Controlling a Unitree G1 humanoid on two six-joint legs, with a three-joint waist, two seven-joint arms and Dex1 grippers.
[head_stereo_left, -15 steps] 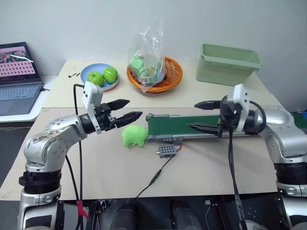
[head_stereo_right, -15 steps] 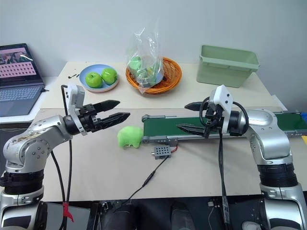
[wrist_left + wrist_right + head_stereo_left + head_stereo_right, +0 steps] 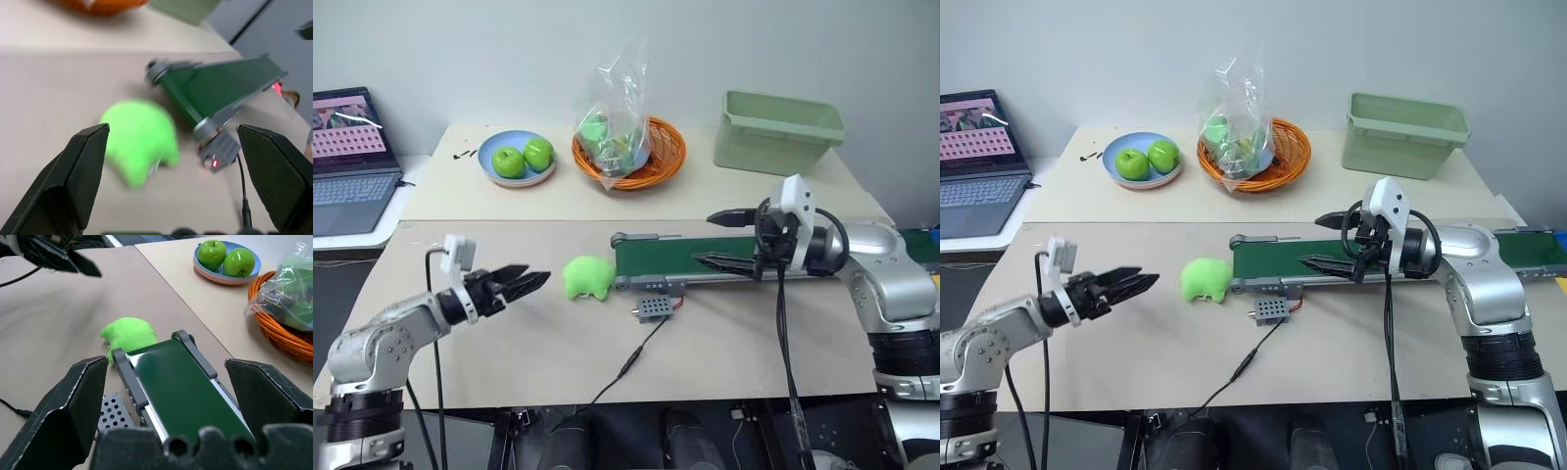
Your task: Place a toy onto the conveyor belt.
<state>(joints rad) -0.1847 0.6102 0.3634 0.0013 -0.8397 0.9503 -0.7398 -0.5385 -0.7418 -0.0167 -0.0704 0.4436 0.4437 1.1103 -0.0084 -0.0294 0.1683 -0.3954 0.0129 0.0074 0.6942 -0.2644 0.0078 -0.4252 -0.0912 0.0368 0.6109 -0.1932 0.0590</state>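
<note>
The left gripper's open fingers face the lime-green toy's loose end [image 3: 571,278] with clear tabletop in between, so the robot should keep moving in until they are on both sides of the toy's body [image 3: 590,276] and then close them.
The lime-green toy [image 3: 588,276] lies on the tan table just off the left end of the conveyor belt [image 3: 705,257], touching or nearly touching its end roller. My left gripper [image 3: 530,282] hovers low over the table a short way left of the toy, open and empty, pointing at it. In the left wrist view the toy [image 3: 139,139] sits between and beyond the spread fingers [image 3: 83,166]. My right gripper [image 3: 704,238] is open and empty above the belt's left part, pointing toward the toy [image 3: 128,333].
A small grey wired box [image 3: 652,307] sits in front of the belt, its cable running to the table's front edge. At the back are a blue plate with two apples [image 3: 517,157], an orange basket holding a plastic bag [image 3: 628,147], a pale green bin [image 3: 781,129] and a laptop [image 3: 350,157].
My left arm has dropped and drawn back to the left, so its gripper now sits lower and nearer to the toy. The toy and right gripper stay put.
</note>
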